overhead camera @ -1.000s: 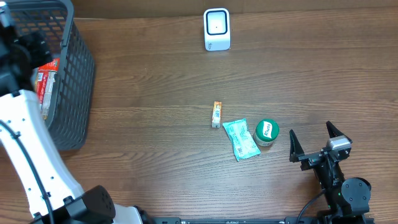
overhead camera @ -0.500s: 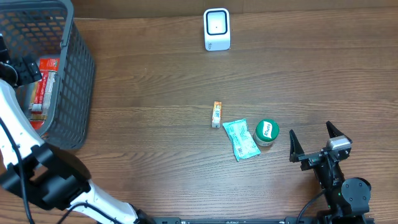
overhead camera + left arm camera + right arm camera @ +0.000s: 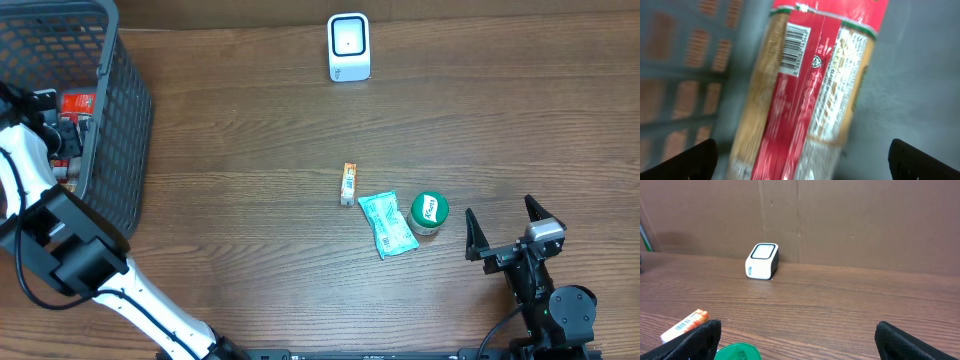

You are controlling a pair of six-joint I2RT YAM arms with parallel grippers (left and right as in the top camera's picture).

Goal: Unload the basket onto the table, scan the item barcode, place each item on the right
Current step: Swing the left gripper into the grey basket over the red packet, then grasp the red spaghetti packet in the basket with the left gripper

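Observation:
I keep lowering my left gripper and close it on the packet's middle (image 3: pixel 782 157). The gripper's open fingers are on both sides of the spaghetti packet's narrow width, and the barcode label (image 3: pixel 795 49) is clear.
A red and tan spaghetti packet (image 3: pixel 810 90) with a white barcode label (image 3: pixel 795 45) lies on the grey floor of the basket, filling the left wrist view. My left gripper (image 3: pixel 805 162) hangs open just above it, its black fingertips (image 3: pixel 697 160) far apart on either side and not touching it. From overhead, the left gripper (image 3: pixel 58 125) is inside the dark mesh basket (image 3: pixel 125 150) at the far left, with a bit of the red packet (image 3: pixel 76 102) showing. The white scanner (image 3: pixel 348 47) stands at the back centre. My right gripper (image 3: pixel 500 212) rests open at the front right, holding nothing.
On the table lie a small orange stick pack (image 3: pixel 348 183), a teal packet (image 3: pixel 387 223) and a green-lidded jar (image 3: pixel 429 211), just left of the right gripper. The right wrist view shows the scanner (image 3: pixel 761 261), the jar lid (image 3: pixel 737 352) and a brown cardboard wall (image 3: pixel 865 220) behind.
The left arm has swung further over the basket and its wrist now covers most of the packet. Its jaws have stayed open about as wide. The right arm has not moved.

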